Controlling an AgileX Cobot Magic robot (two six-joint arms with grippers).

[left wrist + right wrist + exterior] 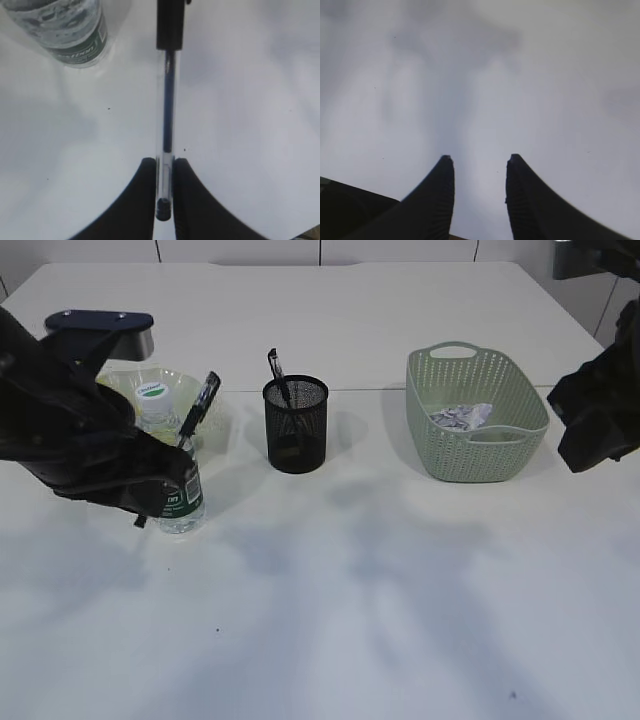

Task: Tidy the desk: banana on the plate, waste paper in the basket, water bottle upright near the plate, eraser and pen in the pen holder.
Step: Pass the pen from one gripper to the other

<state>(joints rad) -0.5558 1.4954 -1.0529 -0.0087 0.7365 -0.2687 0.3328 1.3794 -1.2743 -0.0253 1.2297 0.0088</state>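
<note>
My left gripper is holding the pen's lower end (141, 520). Next, my right gripper takes hold of the pen by its black cap (201, 403) before lowering it into the pen holder.
My left gripper (178, 453) is shut on the lower end of a clear pen (167, 125) with a black cap, held above the table just in front of the water bottle (178, 502). The bottle (70, 30) stands upright in front of the pale green plate (185, 383). My left arm covers part of the plate, and the banana is hidden. The black mesh pen holder (296, 426) has another pen (277, 371) in it; the eraser does not show. Crumpled waste paper (461, 417) lies in the green basket (476, 455). My right gripper (479, 162) is open and empty over bare table.
The right arm (598, 420) hangs at the right edge beside the basket. The table's front half is bare white surface with arm shadows on it.
</note>
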